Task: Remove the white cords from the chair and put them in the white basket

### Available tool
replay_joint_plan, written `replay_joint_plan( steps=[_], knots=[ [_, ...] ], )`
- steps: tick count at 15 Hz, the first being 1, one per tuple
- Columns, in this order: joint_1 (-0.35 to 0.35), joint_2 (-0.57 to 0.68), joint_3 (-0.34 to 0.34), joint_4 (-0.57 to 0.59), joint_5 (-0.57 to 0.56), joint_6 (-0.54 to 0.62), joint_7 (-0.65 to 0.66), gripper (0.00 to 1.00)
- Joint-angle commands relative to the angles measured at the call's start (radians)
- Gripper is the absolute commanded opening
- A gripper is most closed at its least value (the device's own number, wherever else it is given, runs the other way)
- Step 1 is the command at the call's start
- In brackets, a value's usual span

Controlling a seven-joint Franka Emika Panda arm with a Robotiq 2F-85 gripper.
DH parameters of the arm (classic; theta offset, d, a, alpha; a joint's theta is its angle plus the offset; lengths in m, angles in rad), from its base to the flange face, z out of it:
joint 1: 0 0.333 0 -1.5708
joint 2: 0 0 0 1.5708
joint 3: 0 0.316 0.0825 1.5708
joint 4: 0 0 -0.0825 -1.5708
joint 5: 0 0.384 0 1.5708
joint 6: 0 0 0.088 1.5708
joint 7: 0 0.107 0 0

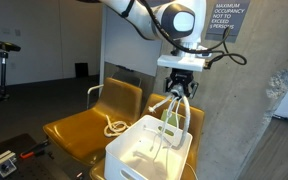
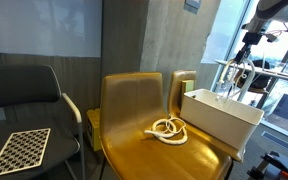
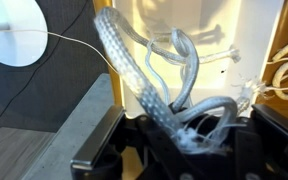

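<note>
The dangling loops of the white cords [image 1: 168, 132] are inside the white basket's rim, so my gripper should keep going above the basket [image 1: 144, 152] and let go of the bundle there.
My gripper [image 1: 179, 92] hangs above the white basket [image 1: 134, 155] and is shut on a bundle of white cords [image 1: 172, 115] whose loops dangle into the basket. In the wrist view the cords [image 3: 149, 75] run out of my jaws [image 3: 184, 135] over the basket's pale inside. A second tangle of white cords [image 2: 168, 130] lies on the seat of the mustard-yellow chair [image 2: 134, 100], next to the basket [image 2: 224, 118]. It also shows in an exterior view [image 1: 115, 127] and at the wrist view's right edge [image 3: 286, 75].
A second yellow chair [image 1: 196, 120] stands behind the basket. A black chair [image 2: 24, 90] with a checkerboard sheet [image 2: 16, 150] stands beside the yellow chair. A concrete pillar [image 1: 246, 100] rises close behind my arm.
</note>
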Motion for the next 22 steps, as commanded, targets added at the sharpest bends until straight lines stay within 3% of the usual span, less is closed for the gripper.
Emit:
replay_joint_plan(
  steps=[1,5,6,7,10,14,17,22],
  knots=[
    [0.015,-0.098,0.01,-0.247,0.034,0.221,-0.014,0.0],
    [0.047,-0.102,0.007,-0.411,0.017,0.476,0.038,0.0],
    [0.056,-0.099,0.003,-0.442,0.006,0.528,0.057,0.25],
    [0.062,-0.099,0.002,-0.467,0.002,0.568,0.068,0.26],
    [0.067,-0.102,0.002,-0.498,0.001,0.635,0.099,0.48],
    [0.064,-0.144,0.017,-0.461,0.022,0.611,0.106,0.76],
    [0.083,-0.237,0.052,-0.517,0.05,0.606,0.079,0.97],
    [0.193,-0.368,0.114,-0.676,0.068,0.676,0.072,1.0]
  ],
)
